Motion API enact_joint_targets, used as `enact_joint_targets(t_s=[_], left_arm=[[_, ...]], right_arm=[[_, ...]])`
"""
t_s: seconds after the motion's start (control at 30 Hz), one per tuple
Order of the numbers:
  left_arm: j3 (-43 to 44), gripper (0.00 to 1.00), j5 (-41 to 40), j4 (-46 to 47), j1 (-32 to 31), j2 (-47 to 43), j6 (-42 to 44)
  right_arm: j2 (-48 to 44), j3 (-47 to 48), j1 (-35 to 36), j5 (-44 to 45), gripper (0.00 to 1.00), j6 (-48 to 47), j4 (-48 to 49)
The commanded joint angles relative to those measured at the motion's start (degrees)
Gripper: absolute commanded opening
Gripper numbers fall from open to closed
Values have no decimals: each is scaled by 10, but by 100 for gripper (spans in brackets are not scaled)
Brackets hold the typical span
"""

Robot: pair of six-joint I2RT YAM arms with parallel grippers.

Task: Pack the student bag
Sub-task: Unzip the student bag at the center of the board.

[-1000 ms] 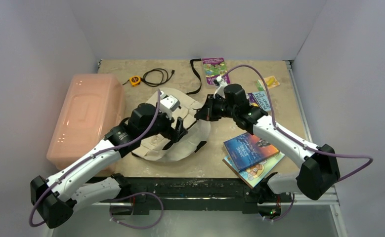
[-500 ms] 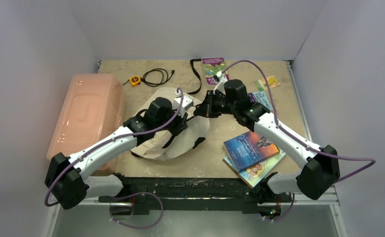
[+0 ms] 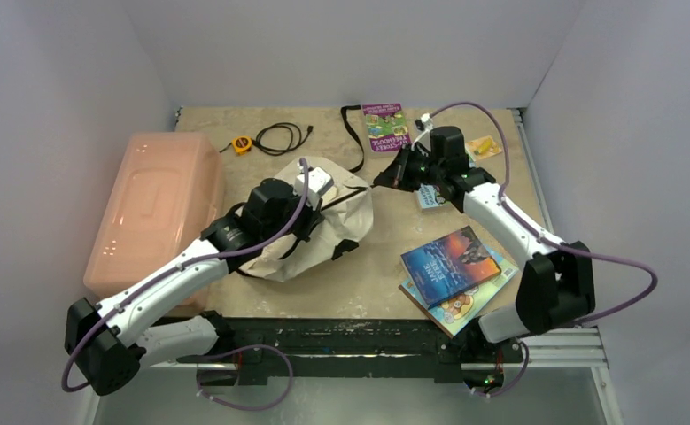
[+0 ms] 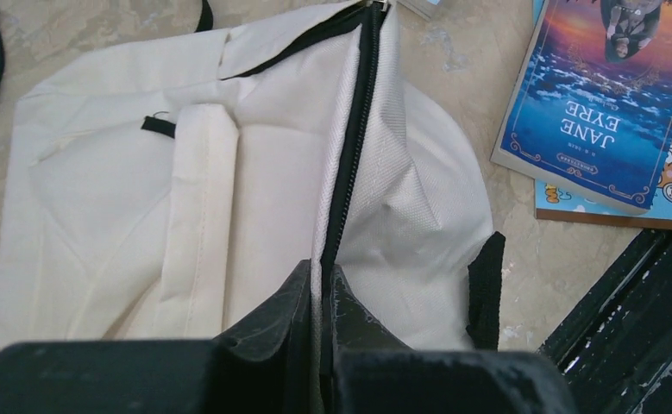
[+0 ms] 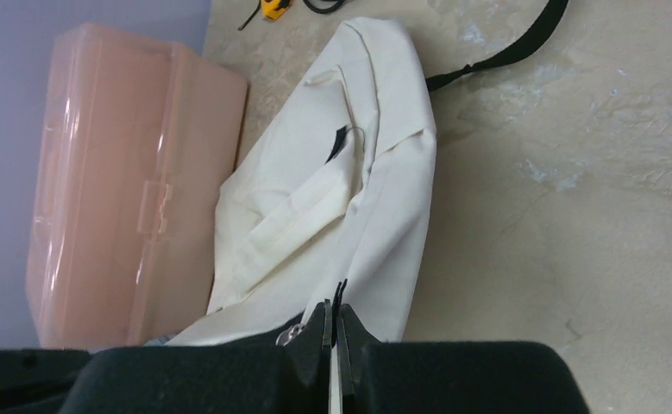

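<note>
My right gripper is stretching the bag to a point at the zipper pull (image 3: 370,186), so it should ease toward the bag while my left gripper takes the zipper edge nearer the pull (image 3: 346,197).
The student bag (image 3: 337,212) is a cream canvas backpack lying flat mid-table, its black zipper (image 4: 349,155) running along the top edge. My left gripper (image 3: 313,221) is shut on the zipper edge of the bag (image 4: 229,190); in the left wrist view the jaws (image 4: 322,274) pinch the white hem and black zipper tape. My right gripper (image 3: 385,177) is at the bag's far right corner. In the right wrist view it (image 5: 333,312) is shut on a thin black zipper pull, a metal ring beside it, with the bag (image 5: 349,198) stretched out ahead.
A large pink plastic bin (image 3: 155,208) fills the left side. Two books (image 3: 452,266) lie at the near right, Jane Eyre (image 4: 591,103) on top. At the back are a purple booklet (image 3: 385,126), a black strap (image 3: 354,142), a cable (image 3: 283,137) and a yellow tape measure (image 3: 243,143).
My left gripper has closed on the bag's zipper edge. The right arm has drawn back and to the right with the zipper pull, pulling the bag's corner along and stretching it.
</note>
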Motion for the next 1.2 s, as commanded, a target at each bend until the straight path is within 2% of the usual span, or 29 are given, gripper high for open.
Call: enact_joint_targets(t_s=[0.0,0.3,0.43,0.47,0.57,0.63,0.8,0.93,0.97,1.03,1.17], left_arm=[[-27,0,-37,-2,8,-67,35],[-24,0,59,14,8,-66,19],[4,0,70,-15,8,-31,-10],[16,4,65,-30,8,-20,-18],[47,33,60,-65,12,7,-41],[48,47,64,-67,16,10,-51],[41,67,70,-43,24,2,-62],[55,72,48,2,25,8,-110],[70,78,53,-1,25,17,-120],[96,82,61,-2,24,37,-146],[84,76,95,39,24,71,-166]], right_arm=[[72,48,-60,-4,0,-37,43],[240,160,-60,-3,0,-73,77],[246,172,-60,-42,0,-65,84],[235,164,-60,-55,0,-59,90],[200,144,-57,-107,0,-42,90],[171,124,-48,-121,0,-32,98],[120,89,-16,-119,0,-27,98],[111,79,1,-106,0,-18,100],[110,77,3,-107,0,-12,102],[104,72,4,-110,0,0,115],[96,65,4,-107,0,12,122]])
